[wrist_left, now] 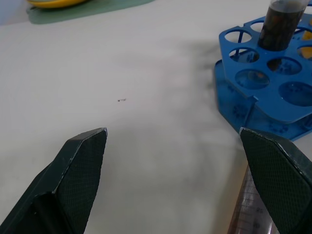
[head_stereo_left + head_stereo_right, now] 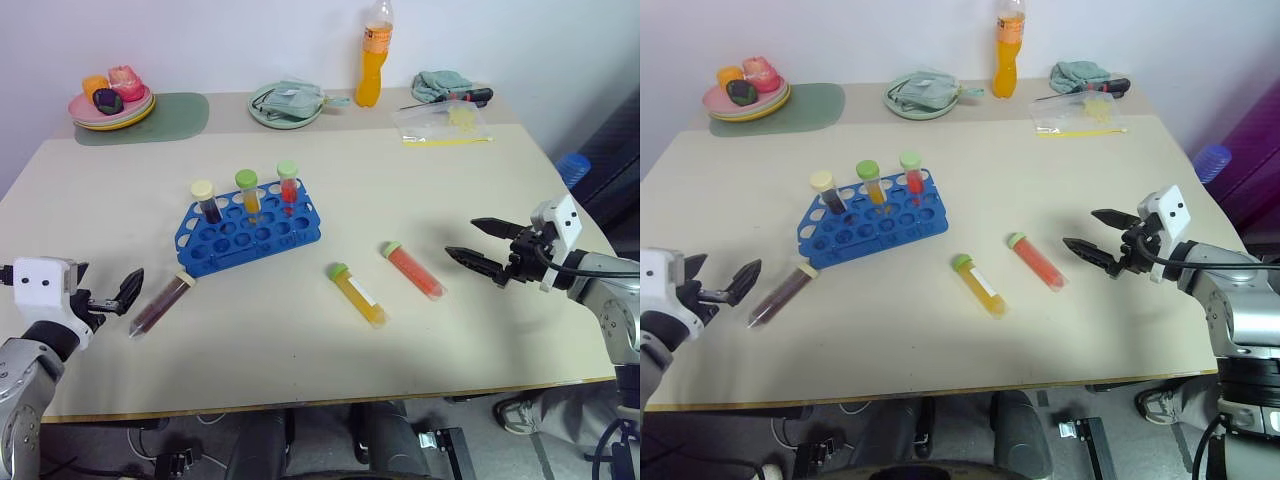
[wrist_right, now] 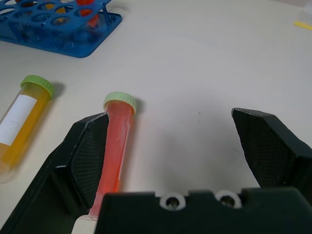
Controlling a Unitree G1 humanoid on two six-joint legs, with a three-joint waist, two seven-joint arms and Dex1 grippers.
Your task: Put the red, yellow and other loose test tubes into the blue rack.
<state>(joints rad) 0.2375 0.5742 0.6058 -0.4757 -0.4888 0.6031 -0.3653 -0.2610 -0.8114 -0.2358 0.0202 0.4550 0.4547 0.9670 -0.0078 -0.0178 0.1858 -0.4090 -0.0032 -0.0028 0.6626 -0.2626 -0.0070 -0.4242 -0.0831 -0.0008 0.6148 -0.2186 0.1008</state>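
Note:
The red test tube [image 2: 419, 275] is lying outside my right gripper's open fingers. Next, my right gripper swings back above it and places a finger on each side of its body [image 2: 406, 262], below the green cap.
The blue rack [image 2: 250, 235] stands left of the table's centre and holds three upright tubes: a dark one [image 2: 207, 200], a yellow one [image 2: 248, 190] and a red one [image 2: 288, 185]. A dark loose tube [image 2: 160, 305] lies just left of the rack. The yellow test tube [image 2: 357, 294] and the red test tube [image 2: 413, 269] lie flat to the rack's right. My left gripper [image 2: 118, 293] is open, just left of the dark loose tube [image 1: 248, 209]. My right gripper [image 2: 462, 238] is open, close to the right of the red tube [image 3: 117, 146], with nothing between its fingers.
Along the back edge are stacked plates with toy food [image 2: 110, 100] on a green mat [image 2: 175, 115], a bowl holding a cloth [image 2: 287, 103], an orange drink bottle [image 2: 373, 60], a plastic bag [image 2: 445, 125] and a rag with a screwdriver [image 2: 450, 88].

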